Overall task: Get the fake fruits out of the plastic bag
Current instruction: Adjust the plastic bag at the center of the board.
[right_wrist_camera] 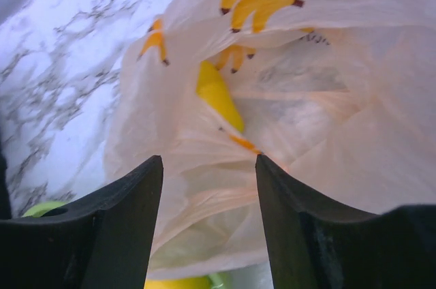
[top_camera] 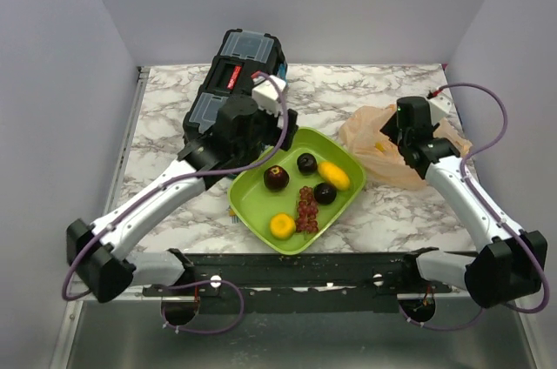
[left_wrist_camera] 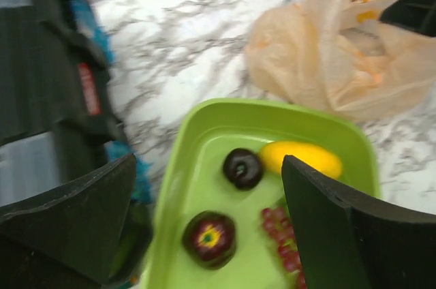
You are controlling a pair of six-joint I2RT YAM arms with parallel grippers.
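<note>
I should hold the bag's edge (top_camera: 350, 130) nearest the tray with my left gripper before my right gripper reaches in, because the bag's loose plastic folds around the yellow fruit (right_wrist_camera: 219, 97).
The peach-orange plastic bag (top_camera: 396, 150) lies at the right, beside the lime-green tray (top_camera: 252, 204). A yellow fruit (right_wrist_camera: 216, 93) shows through it. On the tray lie three dark maroon fruits (top_camera: 277, 178), a yellow oval one (top_camera: 334, 175), an orange one (top_camera: 282, 225) and a red grape bunch (top_camera: 307, 209). My right gripper (right_wrist_camera: 209, 159) is open, its jaws just over the bag's crumpled plastic. My left gripper (left_wrist_camera: 208, 200) is open and empty above the tray's left part, over a maroon fruit (left_wrist_camera: 210, 238).
A black toolbox (top_camera: 235, 82) stands at the back left, close to my left arm and next to the tray's far-left edge. White walls enclose the marble table (top_camera: 174, 99) on three sides.
</note>
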